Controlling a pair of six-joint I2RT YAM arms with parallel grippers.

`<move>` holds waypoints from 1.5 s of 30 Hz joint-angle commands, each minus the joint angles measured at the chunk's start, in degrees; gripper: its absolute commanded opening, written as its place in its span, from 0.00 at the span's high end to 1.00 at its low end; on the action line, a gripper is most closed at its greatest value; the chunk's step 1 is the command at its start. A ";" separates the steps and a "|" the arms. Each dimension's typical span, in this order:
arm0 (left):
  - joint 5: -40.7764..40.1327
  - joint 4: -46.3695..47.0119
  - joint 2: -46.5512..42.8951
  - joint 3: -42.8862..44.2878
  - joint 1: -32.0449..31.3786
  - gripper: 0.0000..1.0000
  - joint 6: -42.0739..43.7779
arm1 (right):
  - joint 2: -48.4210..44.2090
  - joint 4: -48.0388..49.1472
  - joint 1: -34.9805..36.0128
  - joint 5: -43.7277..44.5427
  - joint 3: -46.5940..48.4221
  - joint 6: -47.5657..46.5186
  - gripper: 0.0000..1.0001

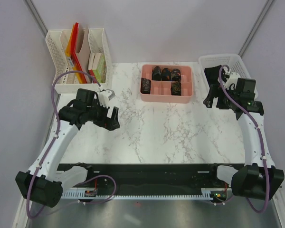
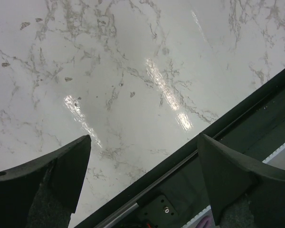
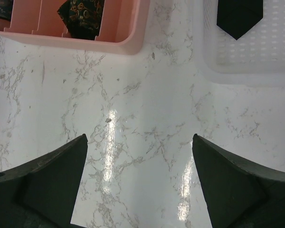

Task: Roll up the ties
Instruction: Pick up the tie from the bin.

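Observation:
The black tie (image 1: 212,74) is lying free in the open white basket. My right gripper should go on over the basket's rim (image 3: 249,79) before its open fingers are on both sides of the tie.
Several rolled ties (image 1: 166,74), dark with a brownish pattern, sit in the compartments of a pink tray (image 1: 167,98) at the back middle. Two rolled ties show at the top left of the right wrist view. An unrolled black tie (image 1: 213,74) lies in the white basket (image 1: 237,61) at the back right; its pointed tip (image 3: 239,16) shows in the right wrist view. My right gripper (image 1: 210,96) (image 3: 138,140) is open and empty over bare marble, just in front of the basket. My left gripper (image 1: 115,118) (image 2: 145,137) is open and empty above the left of the table.
A white rack (image 1: 76,52) with folders and boxes stands at the back left. The pink tray's corner (image 3: 128,42) and the basket's rim (image 3: 247,71) lie just beyond my right fingers. The black base rail (image 2: 218,137) runs along the table's near edge.

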 commanded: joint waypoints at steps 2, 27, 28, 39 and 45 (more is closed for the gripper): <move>5.64 3.18 6.82 11.17 4.05 0.00 -3.25 | 4.02 3.60 -0.13 3.33 5.72 2.86 0.02; 18.58 8.10 17.12 21.12 7.48 0.00 -3.26 | 57.44 42.62 -7.34 2.36 36.74 29.49 0.02; 18.14 8.02 17.12 20.77 7.48 0.00 -3.17 | 58.43 43.24 -7.25 2.71 37.54 29.49 0.02; 15.94 6.87 19.57 20.32 7.48 0.00 -3.69 | 72.22 52.11 -6.90 0.70 45.10 33.35 0.05; 15.15 6.26 21.07 20.76 7.48 0.00 -4.13 | 75.92 56.25 -6.19 0.43 47.30 38.44 0.13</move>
